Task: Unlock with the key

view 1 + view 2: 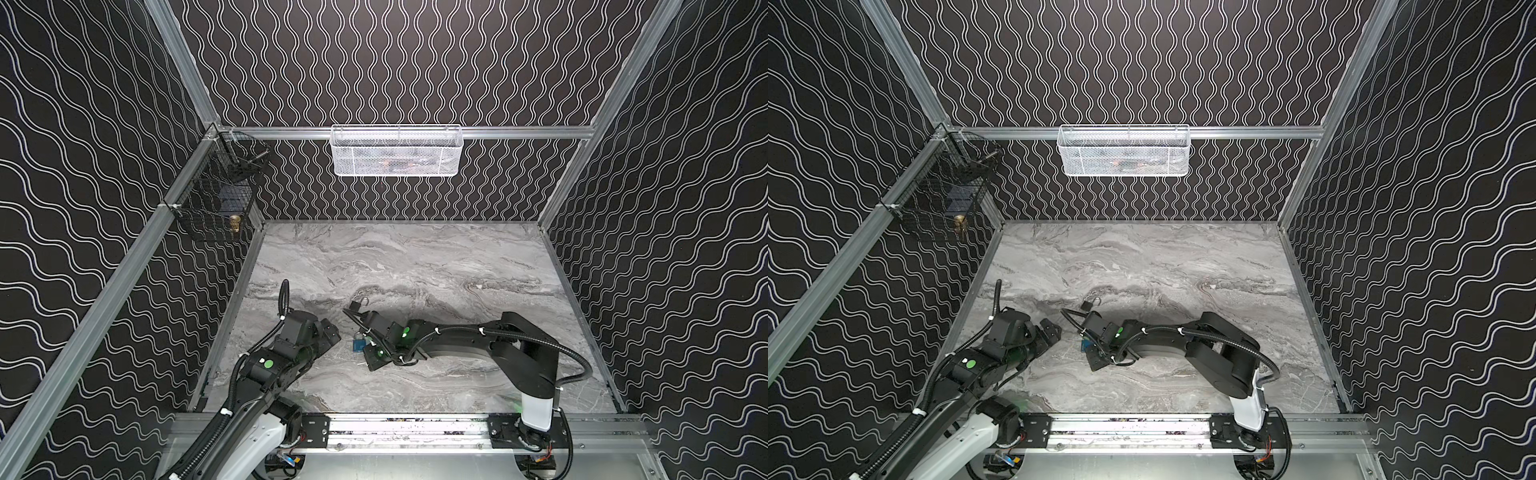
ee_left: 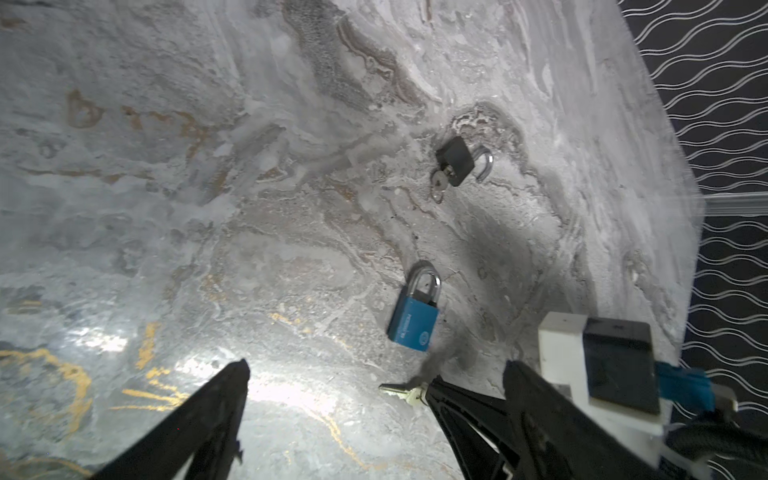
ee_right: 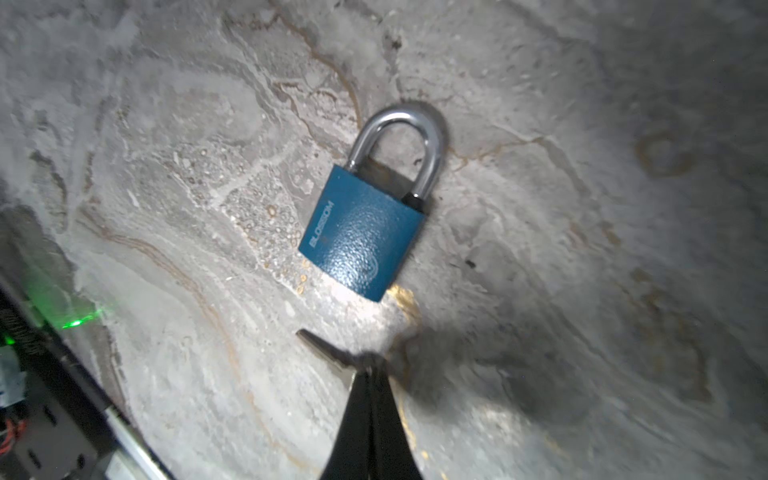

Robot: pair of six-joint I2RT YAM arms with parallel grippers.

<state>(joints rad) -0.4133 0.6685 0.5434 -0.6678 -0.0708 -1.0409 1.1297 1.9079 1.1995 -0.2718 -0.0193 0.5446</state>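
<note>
The key's blade slopes along the blue padlock's bottom edge, so I should raise the key clear and grab its blade with my left gripper to adjust it.
A blue padlock with a closed silver shackle lies flat on the marble table; it also shows in both top views and in the left wrist view. My right gripper is shut on a small silver key, whose blade sticks out just short of the padlock's bottom edge. The left wrist view shows that key low over the marble. My left gripper stands wide open and holds nothing, just left of the padlock.
A black padlock with its own key in it lies a little farther back. A white mesh basket hangs on the back wall. A black wire basket hangs at the left corner.
</note>
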